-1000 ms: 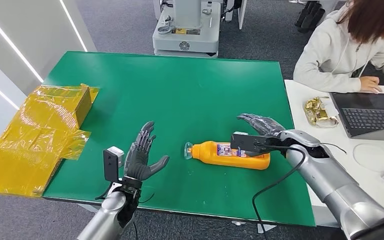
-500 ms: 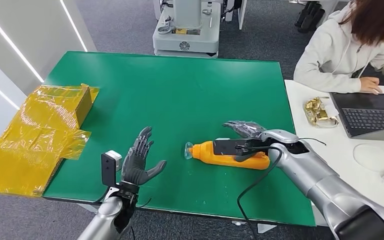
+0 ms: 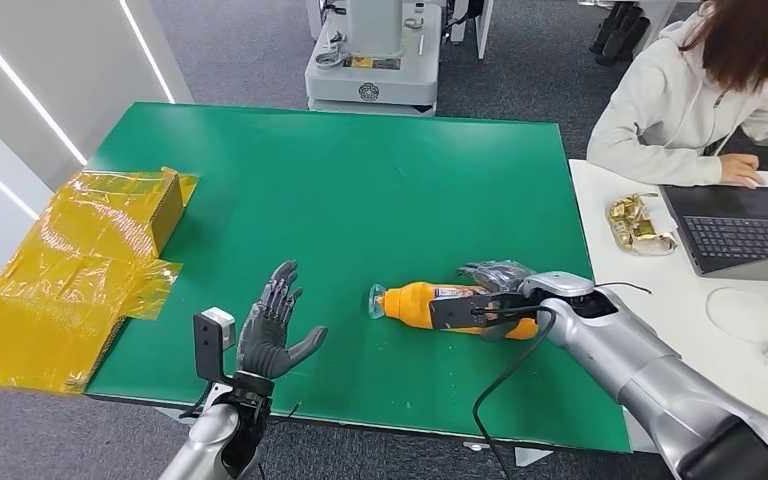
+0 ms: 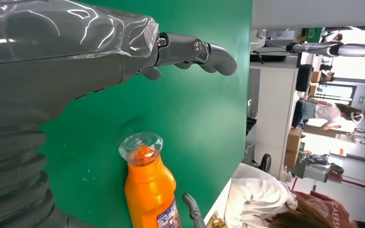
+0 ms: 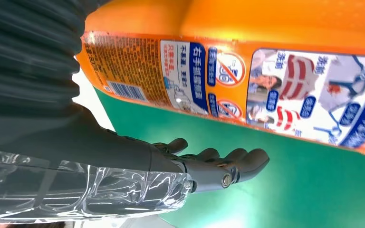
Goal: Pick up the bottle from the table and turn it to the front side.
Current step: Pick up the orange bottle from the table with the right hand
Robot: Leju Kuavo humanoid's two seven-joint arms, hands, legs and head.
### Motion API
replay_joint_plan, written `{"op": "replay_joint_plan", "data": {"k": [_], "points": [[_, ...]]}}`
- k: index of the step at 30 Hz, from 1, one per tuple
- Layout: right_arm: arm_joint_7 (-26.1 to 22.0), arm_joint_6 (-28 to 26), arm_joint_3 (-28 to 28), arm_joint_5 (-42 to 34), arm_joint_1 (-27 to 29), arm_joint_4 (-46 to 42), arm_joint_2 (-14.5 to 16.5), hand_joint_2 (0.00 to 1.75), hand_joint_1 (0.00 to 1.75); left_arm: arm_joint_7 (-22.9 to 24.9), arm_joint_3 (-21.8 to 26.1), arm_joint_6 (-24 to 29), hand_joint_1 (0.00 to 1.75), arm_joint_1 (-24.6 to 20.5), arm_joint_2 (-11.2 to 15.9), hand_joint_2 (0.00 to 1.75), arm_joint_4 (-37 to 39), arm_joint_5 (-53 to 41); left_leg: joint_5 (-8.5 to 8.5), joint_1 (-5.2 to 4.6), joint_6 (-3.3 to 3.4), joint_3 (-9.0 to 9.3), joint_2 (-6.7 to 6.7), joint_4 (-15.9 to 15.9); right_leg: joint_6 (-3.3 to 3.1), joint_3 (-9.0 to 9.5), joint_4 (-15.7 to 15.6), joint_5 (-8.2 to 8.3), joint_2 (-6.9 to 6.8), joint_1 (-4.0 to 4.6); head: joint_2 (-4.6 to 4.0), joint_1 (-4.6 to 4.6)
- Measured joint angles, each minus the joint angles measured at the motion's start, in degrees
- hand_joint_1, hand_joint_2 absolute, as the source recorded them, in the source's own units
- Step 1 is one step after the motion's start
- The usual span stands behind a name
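The clear cap sits straight against the orange bottle's neck. The cap should stay on when I pick up and turn the bottle.
An orange bottle with a clear cap lies on its side on the green table, cap toward my left. Its back label with small print faces the right wrist camera. My right hand reaches over the bottle's body, and its fingers lie stretched on the far side with a strip of green table between them and the bottle. My left hand is held up open near the table's front edge, left of the cap. In the left wrist view the bottle's cap points toward that hand's fingers.
A yellow film-wrapped box lies at the table's left edge. On the white desk to the right are a laptop and a gold wrapper, with a person seated there. A machine base stands behind the table.
My right hand has moved left and down from the bottle's base end to over its middle. My left hand has sunk slightly toward the front edge. The bottle has not moved.
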Motion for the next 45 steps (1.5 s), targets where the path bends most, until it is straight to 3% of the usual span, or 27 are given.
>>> {"op": "replay_joint_plan", "data": {"k": [10, 11, 14, 15, 29, 34, 37, 41, 45], "points": [[1.9, 0.0, 1.7, 0.1, 0.6, 0.0, 0.0, 1.75, 0.03, 0.9, 0.3, 0.3, 0.0, 1.3, -0.4, 1.75, -2.0, -0.1, 0.0, 0.0, 0.0, 0.0, -0.01, 0.0, 0.0, 0.01, 0.0, 0.0, -0.01, 0.0, 0.0, 0.0], [1.9, -0.1, 1.8, 0.1, 0.8, 0.0, 0.0, 1.75, 0.37, 0.9, 0.4, 0.3, 0.0, 1.4, -0.5, 1.75, -2.0, -0.1, 0.0, 0.0, 0.0, 0.0, -0.01, 0.0, 0.0, 0.01, 0.0, 0.0, -0.01, 0.0, 0.0, 0.01], [1.9, -0.5, 2.2, 0.3, 1.0, 0.0, 0.0, 1.75, 1.64, 1.1, 0.4, 0.3, 0.0, 1.4, -0.5, 1.75, -2.3, -0.2, 0.0, 0.0, 0.0, 0.0, -0.01, 0.0, 0.0, 0.0, 0.0, 0.0, -0.01, 0.0, 0.0, 0.01], [2.0, -0.7, 2.3, 0.4, 1.2, 0.0, 0.0, 1.75, 1.75, 1.1, 0.4, 0.3, 0.0, 1.4, -0.6, 1.75, -2.3, -0.2, 0.0, 0.0, 0.0, 0.0, -0.01, 0.0, 0.0, 0.0, 0.0, 0.0, -0.01, 0.0, 0.0, 0.01], [2.0, -5.3, 1.5, 2.9, 4.1, -2.6, -1.6, 1.75, 1.75, 1.2, 0.4, 0.3, 0.0, 1.6, -0.6, 1.75, -2.3, -0.4, 0.0, 0.0, 0.0, 0.1, 0.01, 0.0, 0.0, 0.06, 0.0, 0.0, 0.02, 0.0, 0.0, 0.01], [-1.8, -10.6, -0.6, 2.6, 7.2, -5.1, -3.0, 1.75, 1.75, 1.2, 0.4, 0.3, 0.0, 2.5, -0.7, 1.75, -2.3, -0.4, -0.01, 0.0, 0.0, 0.11, 0.03, 0.0, 0.0, 0.08, 0.0, 0.0, 0.03, 0.0, 0.0, 0.0], [-6.1, -12.8, -2.7, -1.4, 9.7, -6.6, -3.8, 1.75, 1.75, 0.9, 0.5, 0.3, 0.0, 3.1, -0.8, 1.75, -2.3, -0.7, -0.01, 0.01, 0.0, 0.12, 0.01, 0.0, 0.01, 0.08, 0.0, -0.01, 0.01, 0.01, 0.0, -0.01], [-14.1, -15.0, -10.0, -9.4, 17.3, -12.0, -5.2, 1.75, 1.75, 0.0, 1.1, 0.6, 0.0, 4.3, -0.8, 1.75, -2.7, -1.2, -0.05, 0.03, 0.0, 0.08, -0.06, 0.0, 0.04, 0.11, -0.1, -0.06, -0.06, 0.05, 0.0, 0.01], [-17.4, -16.0, -15.7, -13.1, 22.8, -16.1, -5.7, 1.75, 1.75, -0.4, 1.5, 0.9, 0.0, 4.6, -0.8, 1.75, -2.7, -1.5, -0.1, 0.03, -0.01, 0.06, -0.1, 0.0, 0.03, 0.09, -0.1, -0.11, -0.12, 0.05, 0.0, 0.0]]}}
